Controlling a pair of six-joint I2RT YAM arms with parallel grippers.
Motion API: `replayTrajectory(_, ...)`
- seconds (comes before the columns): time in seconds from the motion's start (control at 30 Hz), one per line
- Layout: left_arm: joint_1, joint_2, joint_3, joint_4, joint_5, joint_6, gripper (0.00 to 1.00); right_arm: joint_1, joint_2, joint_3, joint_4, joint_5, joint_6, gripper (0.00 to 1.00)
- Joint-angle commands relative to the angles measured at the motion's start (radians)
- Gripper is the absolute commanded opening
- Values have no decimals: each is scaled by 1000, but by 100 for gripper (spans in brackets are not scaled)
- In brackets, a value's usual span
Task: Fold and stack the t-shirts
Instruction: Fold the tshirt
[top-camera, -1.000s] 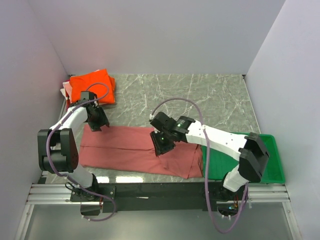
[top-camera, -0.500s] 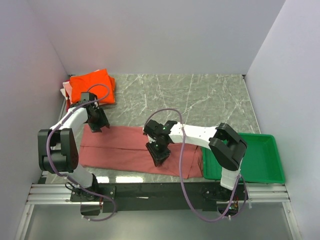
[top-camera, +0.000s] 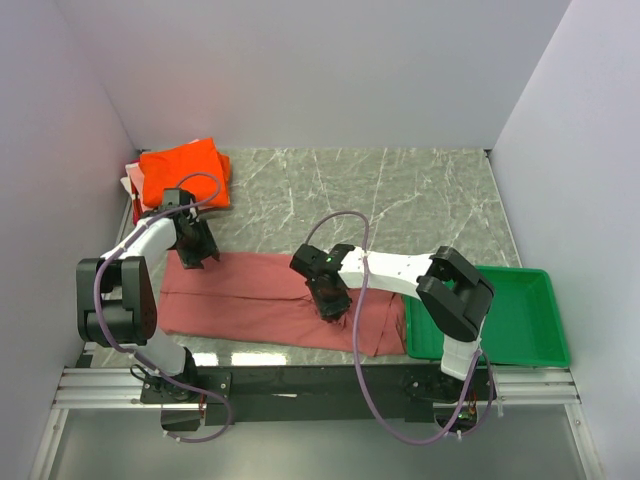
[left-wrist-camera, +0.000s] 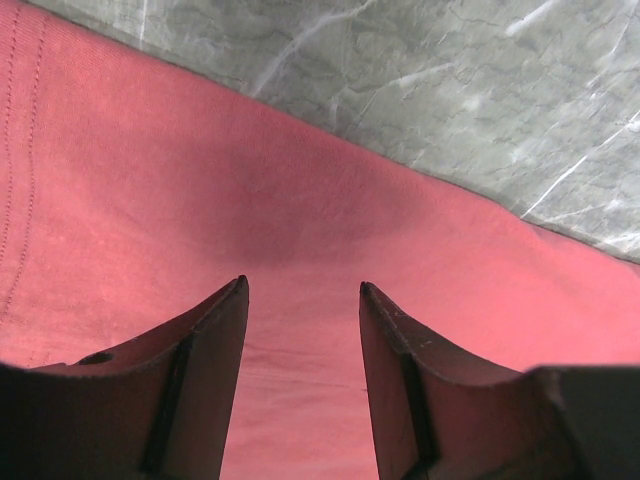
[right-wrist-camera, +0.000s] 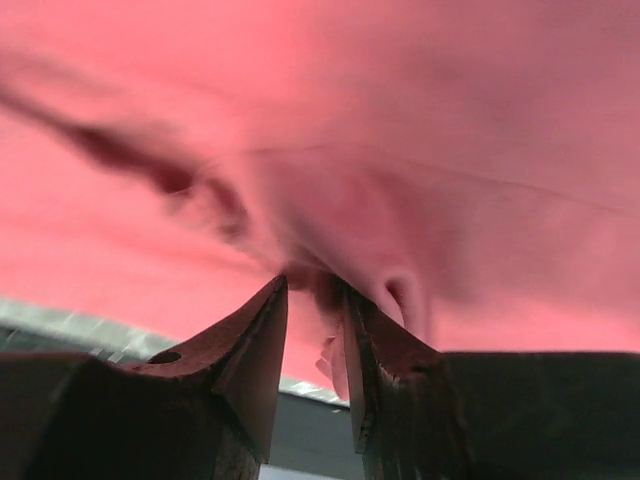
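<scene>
The salmon t-shirt's long band (top-camera: 245, 301) is lying crosswise along the near edge, so the robot's right hand should let go of its small fold and swing the t-shirt's end (top-camera: 391, 312) beside the tray outward, toward the far side of the table.
A large salmon t-shirt (top-camera: 245, 300) lies as a long folded band across the near part of the table. My left gripper (top-camera: 194, 256) stands open over its far left corner, and the cloth (left-wrist-camera: 150, 200) lies flat between and under the fingers (left-wrist-camera: 215, 340). My right gripper (top-camera: 336, 306) is down on the shirt's right part. Its jaws stand close together, pinching a small fold of the salmon cloth (right-wrist-camera: 450, 120), and creases run out from the gripper (right-wrist-camera: 315, 287). A folded orange t-shirt (top-camera: 182, 170) sits at the back left on paler ones (top-camera: 129, 181).
A green tray (top-camera: 530, 330) stands at the near right, next to the shirt's right end. The marble tabletop (top-camera: 400, 200) stretches behind the shirt to the back wall. Side walls close in on the left and right.
My right arm has folded its elbow back toward its base, and its gripper has shifted slightly nearer and to the right on the shirt. The left arm has not moved.
</scene>
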Motion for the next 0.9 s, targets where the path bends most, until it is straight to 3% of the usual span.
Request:
replayTrajectory(0.0, 3, -26, -1, 22, 9, 17, 54, -6, -39, 17, -52, 168, 47, 36)
replayTrajectory(0.2, 3, -26, -9, 26, 5, 16, 54, -25, -51, 25, -77, 240, 46, 36)
replayTrajectory(0.4, 3, -26, -18, 29, -2, 21, 54, -39, -40, 23, -60, 219, 24, 34)
replayTrajectory(0.63, 3, -26, -24, 29, -9, 21, 54, -39, -62, 5, -51, 104, 6, 11)
replayTrajectory(0.87, 3, -27, -21, 17, -12, 28, 54, -46, -109, 66, -130, -108, -31, 7)
